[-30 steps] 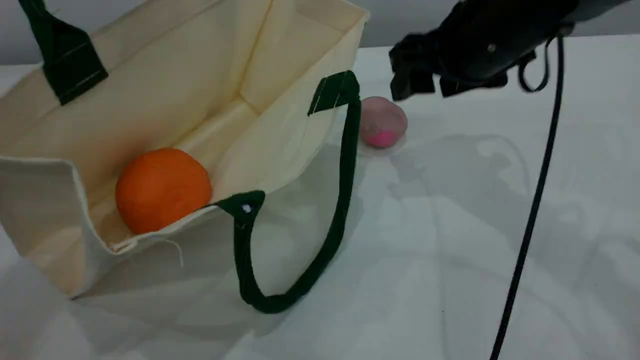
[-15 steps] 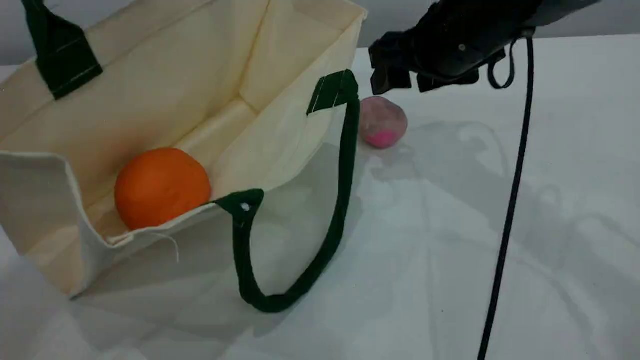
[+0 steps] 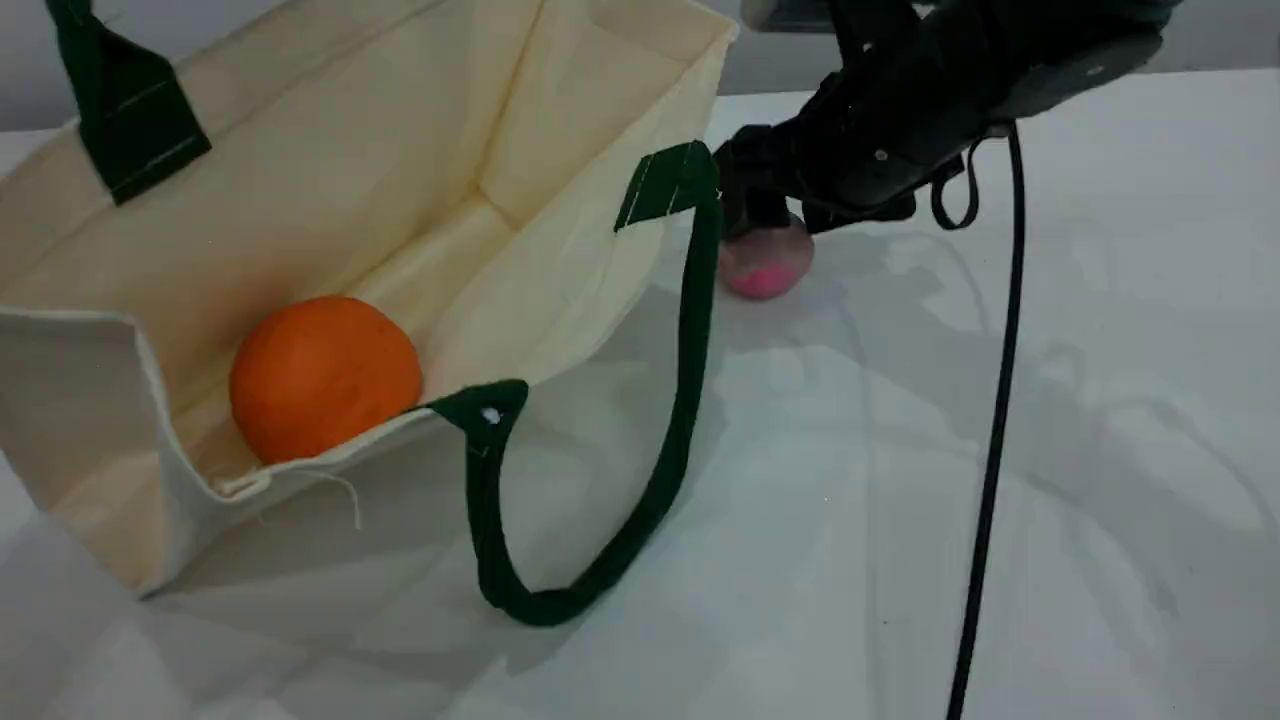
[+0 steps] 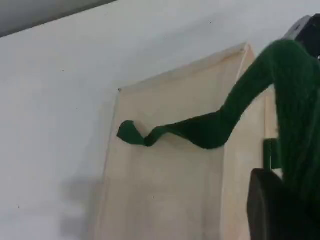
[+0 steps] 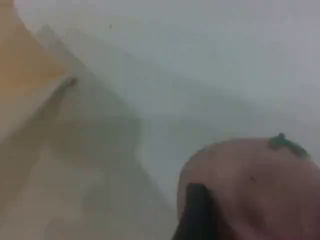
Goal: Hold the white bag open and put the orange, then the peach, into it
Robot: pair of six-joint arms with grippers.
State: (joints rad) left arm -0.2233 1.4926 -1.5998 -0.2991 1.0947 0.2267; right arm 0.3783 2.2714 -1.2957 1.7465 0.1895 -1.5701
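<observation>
I expect the white bag [image 3: 396, 228] to sag partly closed when I lower the dark green handle [image 3: 130, 110], since that handle pulls up the bag's creased back side.
The white bag [image 3: 330, 170] stands open at the left, its mouth facing the scene camera. The orange [image 3: 320, 375] rests inside on the bag's floor. Out of the scene view, my left gripper [image 4: 286, 197] is shut on the bag's dark green handle [image 4: 210, 130], which drapes over its fingertip [image 4: 272, 212] in the left wrist view. The peach [image 3: 768, 265] lies on the table just right of the bag. My right gripper [image 3: 795, 215] hangs low over the peach [image 5: 255, 185], open, jaws to either side of its top. One dark fingertip [image 5: 196, 210] is against the fruit.
The bag's front handle [image 3: 680, 380] loops loosely onto the white table [image 3: 1100, 450] toward the scene camera. A black cable [image 3: 990, 440] hangs from the right arm down across the table's right half.
My right gripper has come left and down, from up beside the peach to right over it. The bag, orange and peach have stayed put.
</observation>
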